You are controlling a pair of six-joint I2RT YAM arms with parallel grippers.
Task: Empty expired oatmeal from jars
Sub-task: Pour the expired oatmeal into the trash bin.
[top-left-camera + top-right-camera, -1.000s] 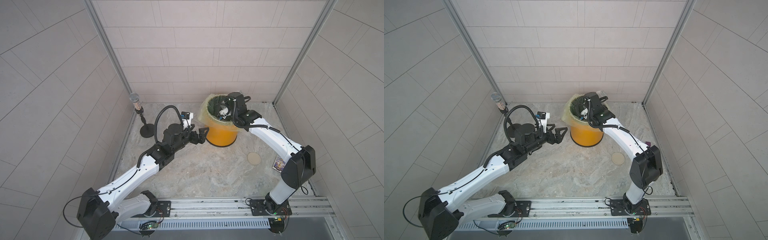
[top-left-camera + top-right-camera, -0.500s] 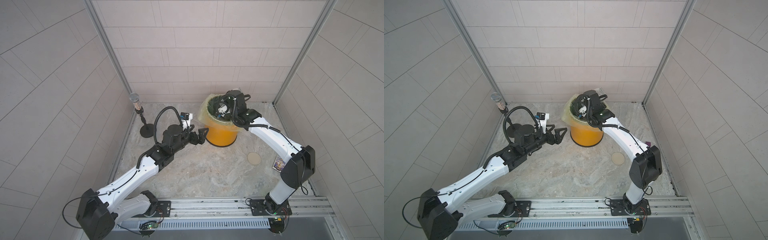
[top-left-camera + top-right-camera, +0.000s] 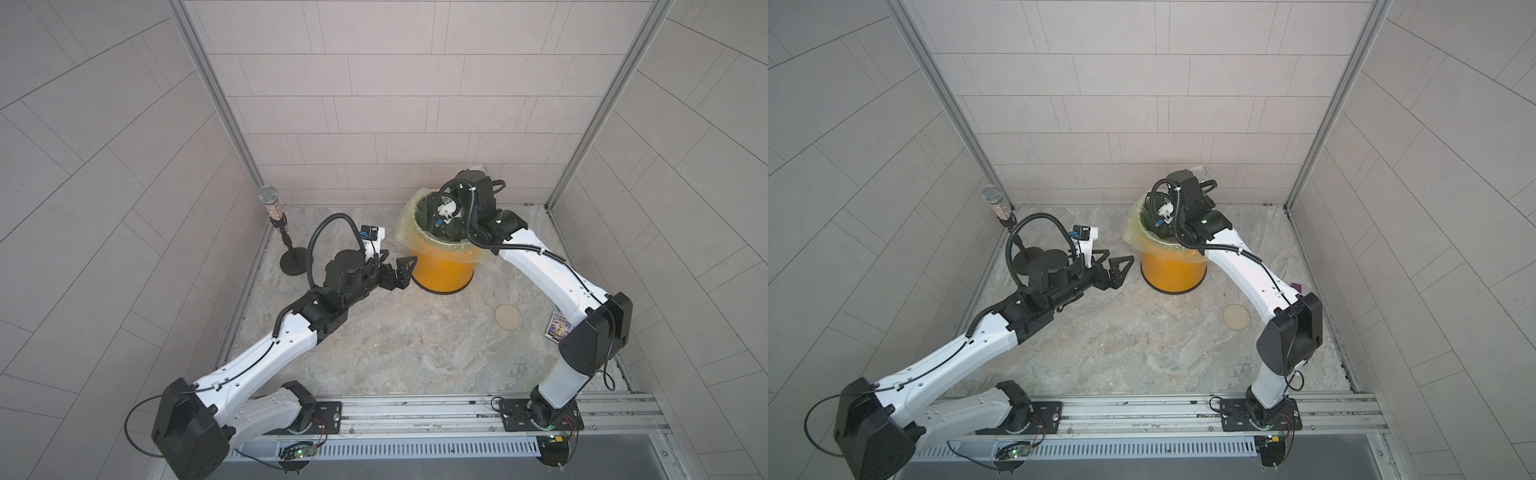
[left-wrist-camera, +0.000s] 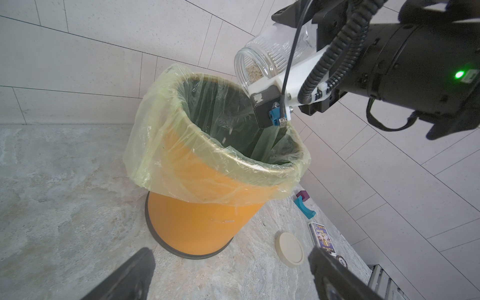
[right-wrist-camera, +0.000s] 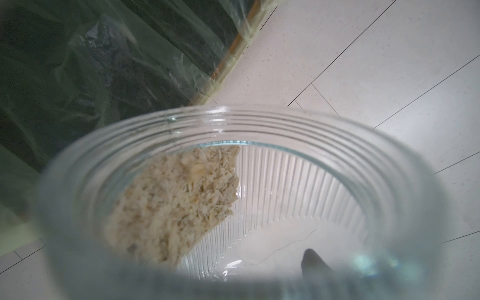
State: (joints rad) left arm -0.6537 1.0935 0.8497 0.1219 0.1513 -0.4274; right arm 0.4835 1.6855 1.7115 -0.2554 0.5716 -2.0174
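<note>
Most of the oatmeal (image 5: 175, 205) rests against the tipped jar's lower side, so next my right gripper should tip the jar further over the bin's liner (image 3: 424, 211).
My right gripper (image 4: 298, 36) is shut on the clear ribbed glass jar (image 4: 270, 57), holding it tipped with its mouth over the back rim of the orange bin (image 3: 442, 272). Pale beige oatmeal (image 5: 179, 202) lies against the lower side of the jar near the mouth, and a few flecks are falling into the liner. In a top view only the jar's base (image 3: 1202, 171) peeks out behind the wrist. My left gripper (image 3: 395, 266) stands open and empty beside the bin's left side, at about the height of the bin's rim. The jar's cream lid (image 3: 508, 316) lies flat on the floor right of the bin.
The bin has a yellowish plastic liner (image 4: 166, 124) folded over its rim. A microphone on a stand (image 3: 272, 203) stands at the back left. A small card box (image 3: 559, 328) and a teal and purple block (image 4: 304, 205) lie by the right wall.
The right wrist has shifted a little over the bin with the jar tipping further. The left arm has barely moved.
</note>
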